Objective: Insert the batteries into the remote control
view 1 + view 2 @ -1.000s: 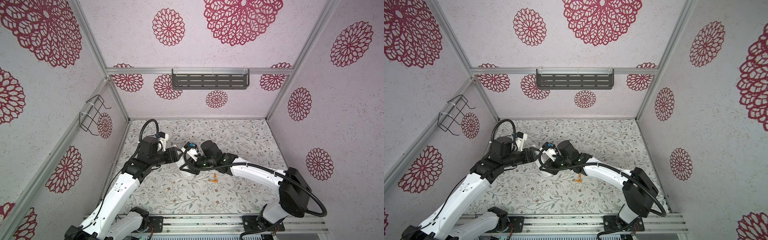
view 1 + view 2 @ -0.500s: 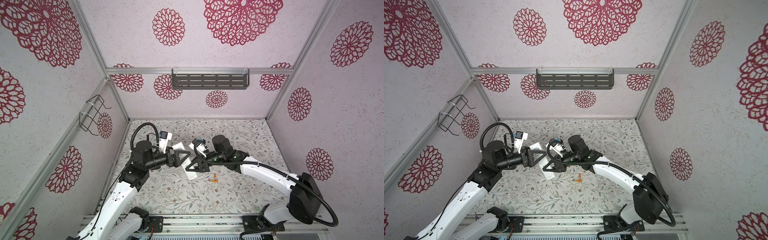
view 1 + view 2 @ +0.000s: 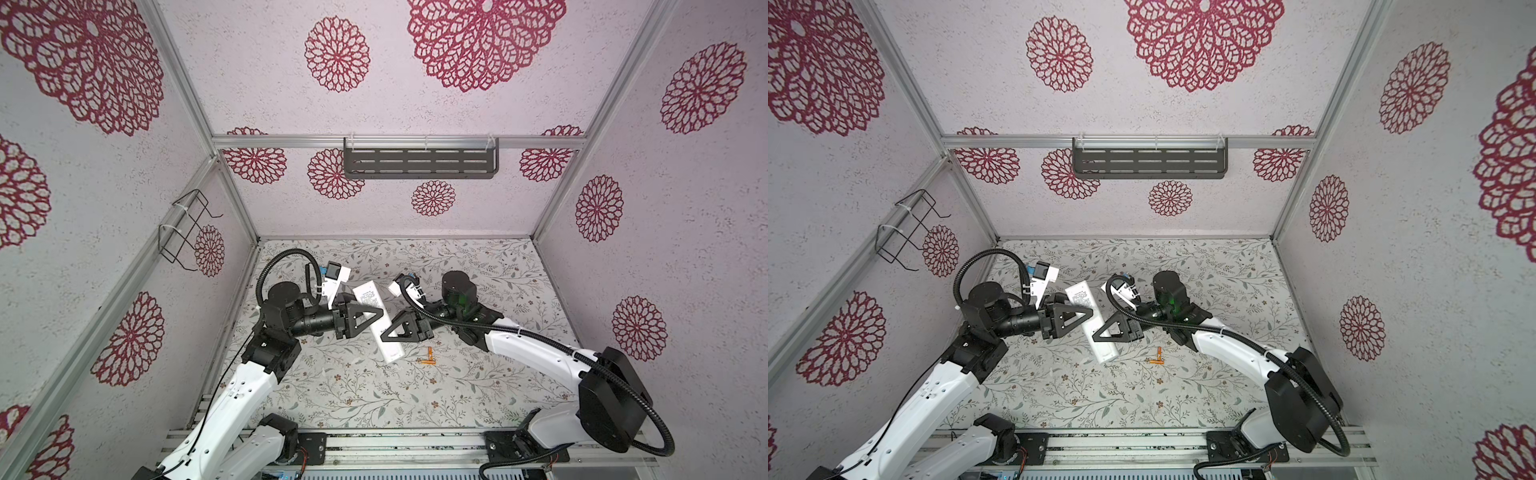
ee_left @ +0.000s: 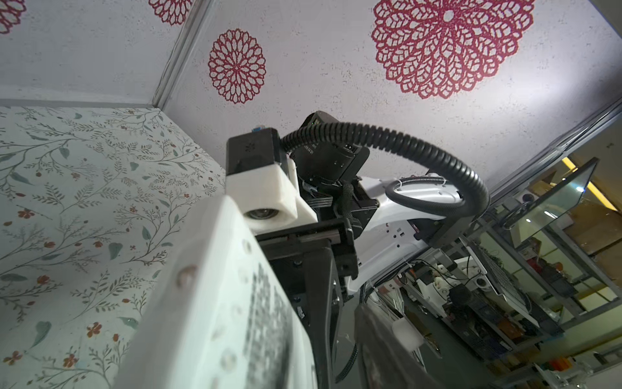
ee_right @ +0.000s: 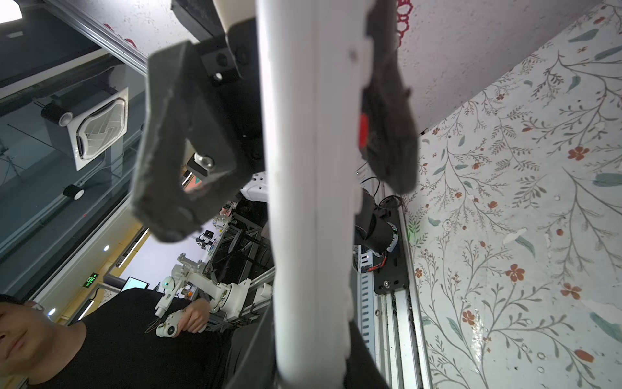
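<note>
Next, I take the upper half (image 3: 367, 293) with my left gripper before my right gripper opens the battery cover, because my right gripper is holding the remote control's lower half (image 3: 390, 351) over that cover.
The white remote control (image 3: 392, 351) (image 3: 1105, 351) hangs tilted above the floral mat, its labelled back up. My right gripper (image 3: 386, 334) (image 3: 1098, 336) is shut on its lower half. In the right wrist view the remote control (image 5: 309, 202) runs edge-on out of my right gripper (image 5: 311, 357). My left gripper (image 3: 376, 312) (image 3: 1086, 311) reaches around the upper half. In the left wrist view the remote control (image 4: 208, 303) fills the near left, and a gap separates it from one of the left fingers (image 4: 387, 353). Two orange batteries (image 3: 429, 358) (image 3: 1157, 357) lie on the mat just right of the remote.
A black slotted shelf (image 3: 419, 164) hangs on the rear wall and a wire basket (image 3: 187, 228) on the left wall. The floral mat (image 3: 374, 395) ends at a metal rail (image 3: 395, 444) in front. A person (image 5: 101, 336) stands outside the cell.
The two arms drew apart from a tight huddle at the centre. The left jaws spread wide, then narrowed around the remote. The right gripper kept hold of the remote.
</note>
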You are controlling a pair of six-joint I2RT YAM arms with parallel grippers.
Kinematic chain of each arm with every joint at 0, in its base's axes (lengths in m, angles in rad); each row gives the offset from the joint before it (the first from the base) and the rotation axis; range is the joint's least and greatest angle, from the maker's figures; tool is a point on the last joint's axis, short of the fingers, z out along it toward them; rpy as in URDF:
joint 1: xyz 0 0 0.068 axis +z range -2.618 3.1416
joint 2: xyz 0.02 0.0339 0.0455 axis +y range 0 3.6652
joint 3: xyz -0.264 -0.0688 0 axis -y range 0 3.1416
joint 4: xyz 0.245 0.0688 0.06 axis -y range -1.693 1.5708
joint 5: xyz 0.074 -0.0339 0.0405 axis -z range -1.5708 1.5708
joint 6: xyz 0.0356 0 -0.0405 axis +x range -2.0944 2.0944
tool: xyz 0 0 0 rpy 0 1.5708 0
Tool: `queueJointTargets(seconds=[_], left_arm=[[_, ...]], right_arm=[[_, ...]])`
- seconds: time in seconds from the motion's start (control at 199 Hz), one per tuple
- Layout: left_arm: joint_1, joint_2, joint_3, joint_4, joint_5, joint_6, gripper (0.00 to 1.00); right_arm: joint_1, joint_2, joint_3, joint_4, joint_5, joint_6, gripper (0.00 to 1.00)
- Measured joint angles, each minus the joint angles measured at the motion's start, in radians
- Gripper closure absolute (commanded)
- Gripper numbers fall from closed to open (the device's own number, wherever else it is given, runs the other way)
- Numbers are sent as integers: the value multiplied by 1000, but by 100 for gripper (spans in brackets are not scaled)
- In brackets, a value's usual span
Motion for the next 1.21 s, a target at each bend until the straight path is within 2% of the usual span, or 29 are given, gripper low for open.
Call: queueJointTargets(seconds=[0.191,0.252,0.337,0.418,0.453,0.503,0.584,0.644,0.76,0.861,0.931,1.208], left_arm=[[0,6,3,-42,-3,27,66],[0,11,6,-50,-5,31,74],[0,17,15,-64,1,5,84],[0,18,23,-71,4,-6,89],[0,18,24,-75,4,-6,91],[1,17,26,-80,2,-6,100],[1,16,31,-98,-10,14,100],[1,10,32,-129,-37,43,100],[7,-7,32,-212,-126,93,100],[17,-37,31,-272,-212,121,100],[20,-77,18,-283,-285,126,100],[21,-287,-220,-175,-560,53,100]], right_arm=[[0,10,0,35,-23,33,95],[0,15,0,38,-22,37,94],[-3,27,0,52,-30,15,92],[-3,34,0,71,-41,-3,88],[-3,34,0,72,-42,-3,82],[-3,35,0,72,-43,-3,73],[-8,38,0,60,-35,-5,54],[-13,39,5,24,-27,-12,31],[-27,37,47,-137,16,-132,2],[-36,26,117,-354,142,-281,1],[-37,8,149,-450,256,-339,1],[5,-23,138,-533,663,-315,1]])
